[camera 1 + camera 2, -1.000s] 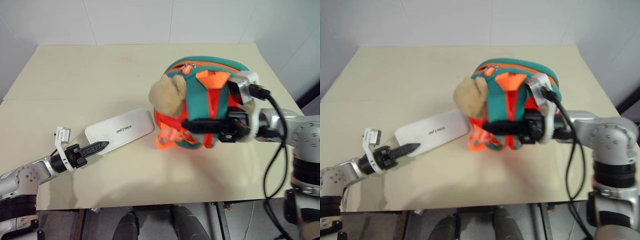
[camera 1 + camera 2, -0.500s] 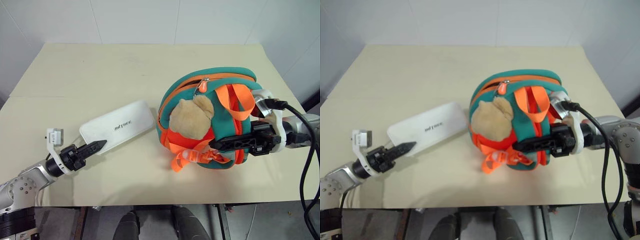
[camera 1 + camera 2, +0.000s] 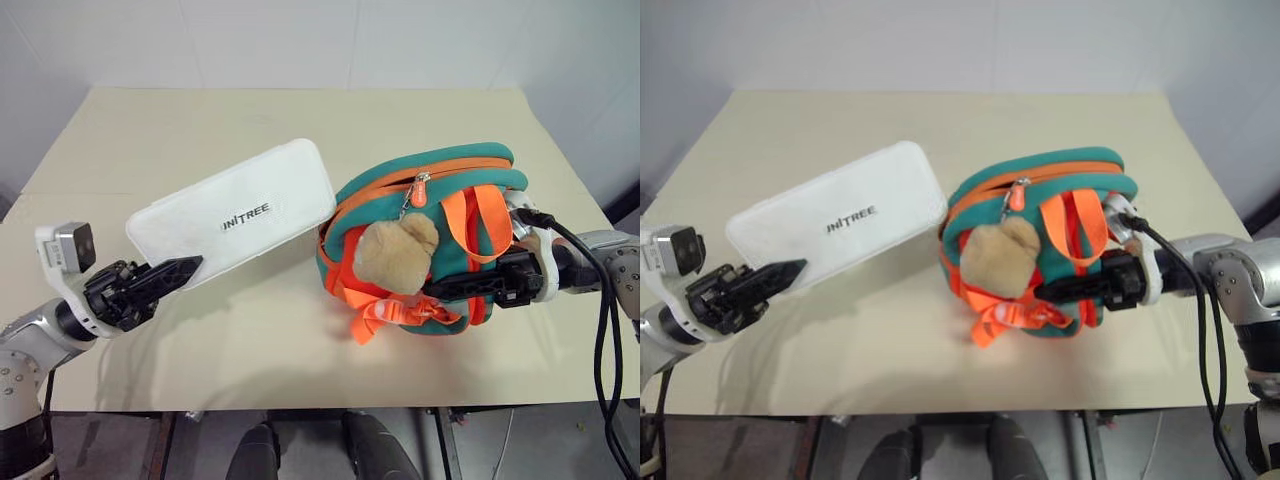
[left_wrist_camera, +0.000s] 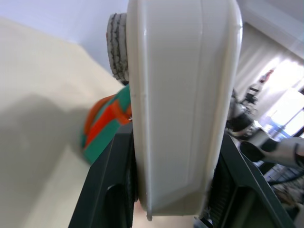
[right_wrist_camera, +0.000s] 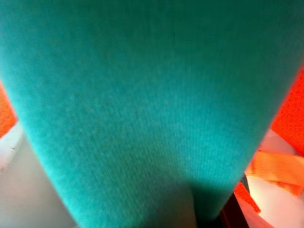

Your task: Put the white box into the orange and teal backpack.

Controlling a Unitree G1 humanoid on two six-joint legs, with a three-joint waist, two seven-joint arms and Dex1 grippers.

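Observation:
The white box's loose end (image 3: 316, 178) is aimed at the backpack's opening (image 3: 341, 212), so I should keep pushing the box in with my left gripper until it sits inside, then let go.
The white box (image 3: 240, 210), flat with dark lettering, hangs tilted above the table's left half. My left gripper (image 3: 178, 270) is shut on its near end. In the left wrist view the box (image 4: 180, 95) stands edge-on between the dark fingers (image 4: 107, 190). The orange and teal backpack (image 3: 440, 215) rests on the table to the right, with its tan plush charm (image 3: 395, 255) hanging on the front. My right gripper (image 3: 440, 289) reaches in from the right, shut on a teal strap of the backpack. That teal fabric (image 5: 142, 95) lies right in front of the right wrist camera.
The beige table (image 3: 200, 125) stretches back to a white wall. Its front edge runs well in front of both grippers. A black cable (image 3: 600, 330) loops off my right arm past the table's right corner.
My left gripper has lifted the white box off the table and tipped its far end up. My right gripper has brought the backpack down and to the right; the plush charm swung.

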